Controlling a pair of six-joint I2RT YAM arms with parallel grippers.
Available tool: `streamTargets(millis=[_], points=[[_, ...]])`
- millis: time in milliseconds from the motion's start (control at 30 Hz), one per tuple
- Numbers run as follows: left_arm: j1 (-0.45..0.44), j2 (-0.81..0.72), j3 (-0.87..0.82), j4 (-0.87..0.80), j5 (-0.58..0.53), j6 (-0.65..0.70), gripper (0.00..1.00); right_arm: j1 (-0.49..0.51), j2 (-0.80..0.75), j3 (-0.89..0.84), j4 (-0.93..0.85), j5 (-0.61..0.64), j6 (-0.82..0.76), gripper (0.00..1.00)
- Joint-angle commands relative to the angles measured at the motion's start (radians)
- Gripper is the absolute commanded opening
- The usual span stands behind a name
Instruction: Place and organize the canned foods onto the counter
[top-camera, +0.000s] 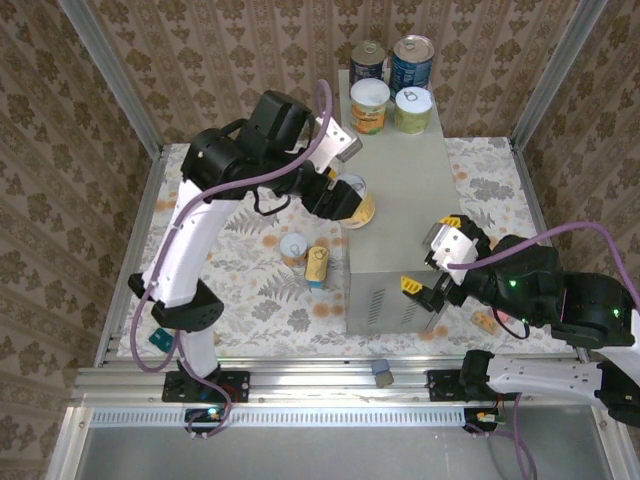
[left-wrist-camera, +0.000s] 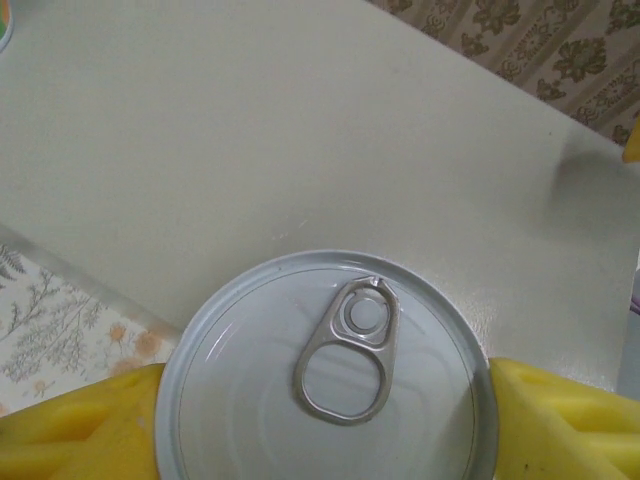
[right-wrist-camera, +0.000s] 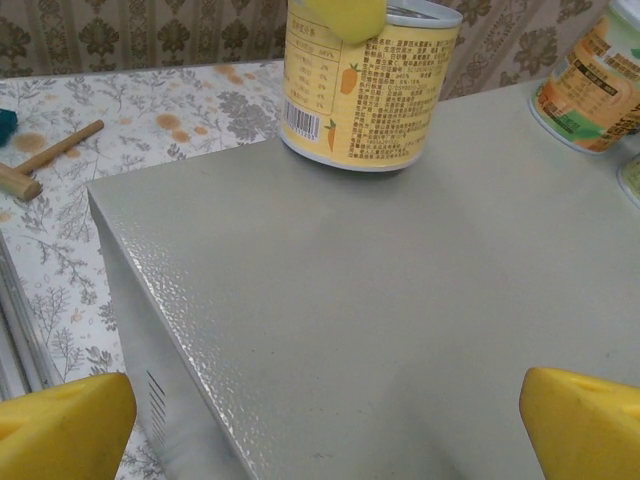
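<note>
The yellow can (top-camera: 359, 206) is upright in my left gripper beside the counter's clear middle (top-camera: 405, 211), so I should keep carrying the can inward until its base stands flat there.
The counter (top-camera: 400, 235) is the tall grey box in mid-table. At its back stand two dark-blue cans (top-camera: 368, 62) (top-camera: 412, 60), an orange-labelled can and a green-labelled one (top-camera: 369, 105) (top-camera: 413, 110). My left gripper (top-camera: 350, 200) (left-wrist-camera: 325, 400) is shut on a yellow can (top-camera: 357, 203) (left-wrist-camera: 330, 365) (right-wrist-camera: 365, 85), a yellow finger (left-wrist-camera: 80, 425) pressing each side; its base hangs just above the counter top near the left edge. One more can (top-camera: 293, 249) stands on the table. My right gripper (top-camera: 428, 258) (right-wrist-camera: 325, 420) hangs open over the counter's near right corner, nothing between its fingers (right-wrist-camera: 585, 420).
A wooden mallet (right-wrist-camera: 40, 160) and a teal block (right-wrist-camera: 5, 125) lie on the floral cloth left of the counter. A small tan piece (top-camera: 487, 320) lies by the right arm. Metal frame posts and patterned walls close in the table on three sides.
</note>
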Motion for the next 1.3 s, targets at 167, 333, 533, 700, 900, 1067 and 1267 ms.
streamTargets(millis=[167,333,533,700,900,1067,1267], points=[[-0.036,0.07,0.027,0.097,0.06,0.028,0.57,0.005,-0.045,-0.036,0.05,0.071,0.014,1.0],[-0.049,0.102,0.027,0.124,0.072,0.035,0.59,0.003,-0.076,-0.059,0.082,0.094,0.032,1.0],[-0.068,0.136,0.032,0.153,0.087,0.03,0.61,0.004,-0.104,-0.089,0.114,0.105,0.049,1.0],[-0.089,0.153,0.033,0.192,0.105,0.026,0.64,0.004,-0.118,-0.105,0.142,0.141,0.058,1.0],[-0.109,0.172,0.033,0.208,0.105,0.032,0.68,0.003,-0.147,-0.167,0.234,0.175,0.086,1.0],[-0.113,0.177,0.033,0.225,0.116,0.025,0.7,0.004,-0.147,-0.192,0.239,0.204,0.107,1.0],[-0.117,0.182,0.033,0.235,0.121,0.031,0.73,0.004,-0.168,-0.229,0.27,0.22,0.142,1.0]])
